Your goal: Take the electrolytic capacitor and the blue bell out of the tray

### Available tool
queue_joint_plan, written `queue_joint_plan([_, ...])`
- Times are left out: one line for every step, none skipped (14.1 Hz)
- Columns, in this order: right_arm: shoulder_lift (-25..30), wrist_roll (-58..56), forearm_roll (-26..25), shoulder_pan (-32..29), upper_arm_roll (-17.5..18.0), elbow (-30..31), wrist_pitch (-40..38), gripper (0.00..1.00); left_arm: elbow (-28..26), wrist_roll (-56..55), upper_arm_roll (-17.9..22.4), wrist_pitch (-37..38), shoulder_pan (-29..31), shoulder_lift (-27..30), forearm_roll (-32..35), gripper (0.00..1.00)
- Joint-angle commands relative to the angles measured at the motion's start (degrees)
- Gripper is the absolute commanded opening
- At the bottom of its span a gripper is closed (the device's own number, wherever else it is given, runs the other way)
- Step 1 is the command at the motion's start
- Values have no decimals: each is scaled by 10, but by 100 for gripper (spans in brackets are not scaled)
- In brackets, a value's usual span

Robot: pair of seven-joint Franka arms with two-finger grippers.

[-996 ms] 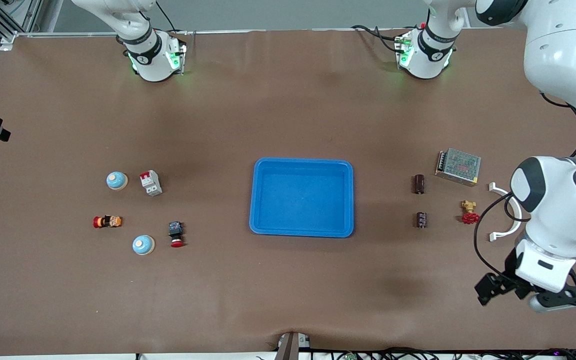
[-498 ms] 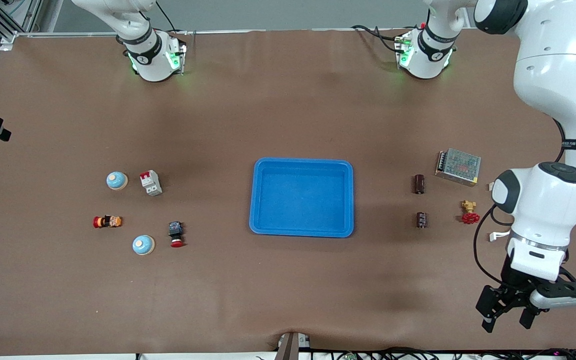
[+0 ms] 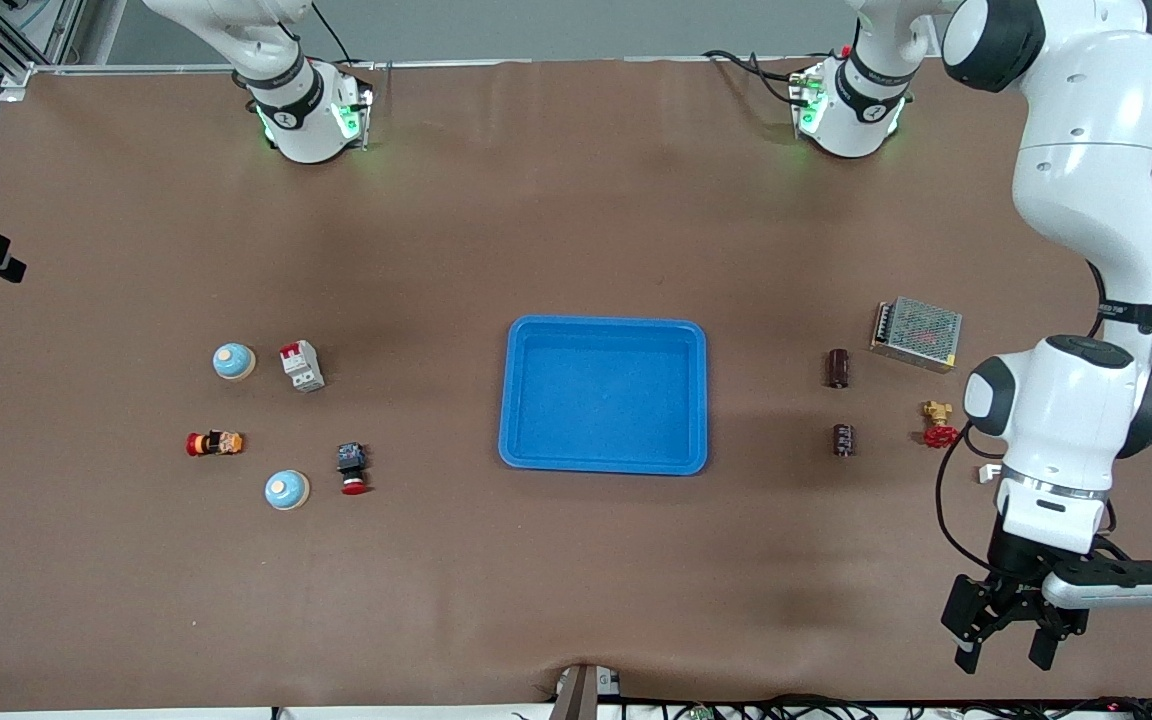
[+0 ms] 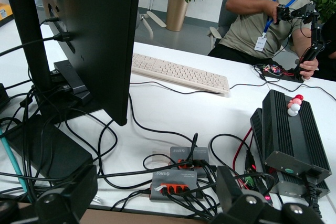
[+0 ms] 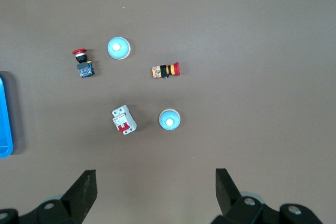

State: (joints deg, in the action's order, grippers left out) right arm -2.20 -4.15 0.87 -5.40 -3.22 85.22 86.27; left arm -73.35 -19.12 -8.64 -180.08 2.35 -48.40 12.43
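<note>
The desk off the table [image 4: 163, 98] is in front of my left gripper, which hangs past the capacitors, so next I pull the gripper back and tilt it down toward the capacitors [image 3: 844, 440].
Two dark capacitors [image 3: 839, 368] [image 3: 843, 440] stand toward the left arm's end of the table. Two pale blue bells [image 3: 234, 361] [image 3: 287, 489] sit toward the right arm's end, and the right wrist view shows both bells [image 5: 118, 48] [image 5: 169, 119] from above. My left gripper [image 3: 1003, 652] hangs open and empty over the table's front edge, apart from the capacitors; in its wrist view the left gripper [image 4: 152, 200] faces a desk off the table. My right gripper [image 5: 155, 192] is open and empty high above the bells, partly in the front view, at its left edge.
A blue tray [image 3: 604, 322] lies mid-table. A mesh power supply [image 3: 916, 333] and a red-handled brass valve [image 3: 938, 424] sit by the capacitors. A white breaker [image 3: 301, 365], a red push button [image 3: 352, 470] and an orange-red part [image 3: 214, 443] lie among the bells.
The left arm has swung its gripper toward the table's front edge and a little toward the tray, turning it as it went. Nothing on the table moved.
</note>
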Motion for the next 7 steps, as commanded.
queue_joint_plan([3,-4,-8,-6,6,2,-3,100,15,6,3,-12,0,-9,11,100])
queue_joint_plan([3,-3,-9,-6,6,1,-3,100,16,8,4,-14,0,-11,12,100])
queue_joint_plan([3,-4,-9,-6,6,2,-3,100,16,8,4,-17,0,-13,12,100])
queue_joint_plan([2,-4,-9,-7,6,2,-2,100,16,8,4,-21,0,-14,13,100])
queue_joint_plan([2,-4,-9,-7,6,2,-2,100,16,7,4,-24,0,-18,12,100])
queue_joint_plan([2,-4,-9,-7,6,2,-2,100,15,2,4,-22,-1,-17,14,100])
queue_joint_plan([2,-4,-9,-7,6,2,-2,100,11,2,4,-22,0,-15,16,100])
